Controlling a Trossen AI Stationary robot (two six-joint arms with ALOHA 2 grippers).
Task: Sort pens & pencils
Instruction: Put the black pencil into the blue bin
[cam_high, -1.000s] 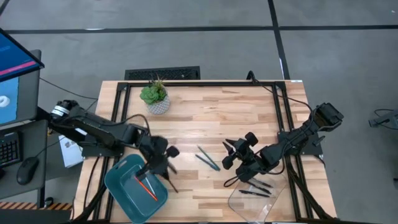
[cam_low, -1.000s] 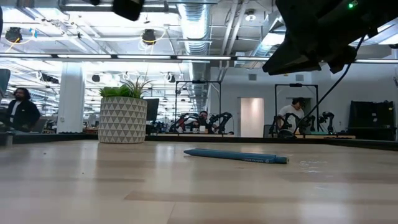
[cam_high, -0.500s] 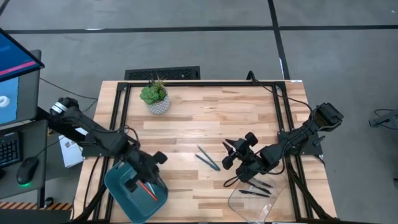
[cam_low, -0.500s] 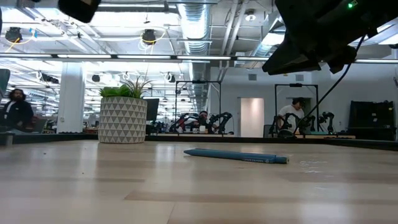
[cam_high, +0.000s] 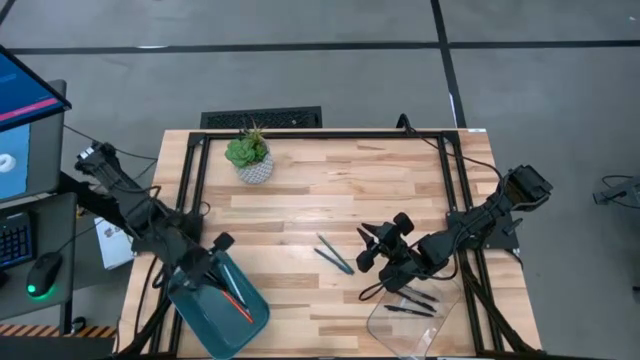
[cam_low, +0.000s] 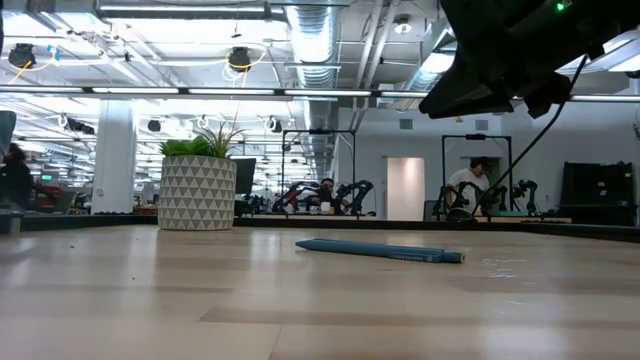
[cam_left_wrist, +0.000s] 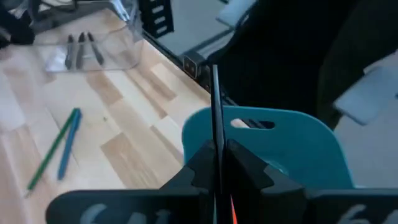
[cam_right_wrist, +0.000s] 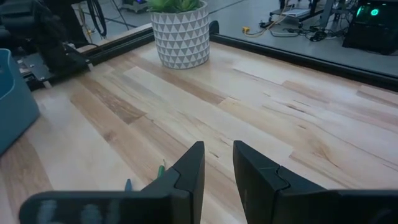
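Observation:
The dark stick (cam_left_wrist: 217, 118) is pointing lengthwise along the open teal bin (cam_high: 215, 322). My left gripper should keep moving it down until it is inside the bin's rim, then let go.
My left gripper (cam_high: 213, 250) is over the far part of the teal bin (cam_high: 200, 300), shut on a thin dark stick (cam_left_wrist: 214, 106); I cannot tell whether it is a pen or a pencil. An orange-red pencil (cam_high: 238, 302) lies in the bin. A teal-blue pen (cam_high: 330, 256) and a green pencil (cam_high: 338, 252) lie side by side at mid-table; they also show in the left wrist view (cam_left_wrist: 67, 144). My right gripper (cam_high: 385, 240) hovers just right of them, open and empty. Black pens (cam_high: 412, 303) lie in a clear tray (cam_high: 440, 318). My left gripper pinches the dark stick between its two fingers (cam_left_wrist: 199, 163). The stick's long free part (cam_left_wrist: 215, 93) sticks straight out ahead of the fingertips, above the bin. The fingers hide the place of contact.
A potted plant (cam_high: 249, 156) stands at the far left of the table. A black frame (cam_high: 330, 134) runs along the table's edges. People show in the room beyond the table in the low view.
My left gripper has swung toward the table's left edge, from beside the bin's right rim to over the bin, carrying the dark stick with it. My right gripper has kept still.

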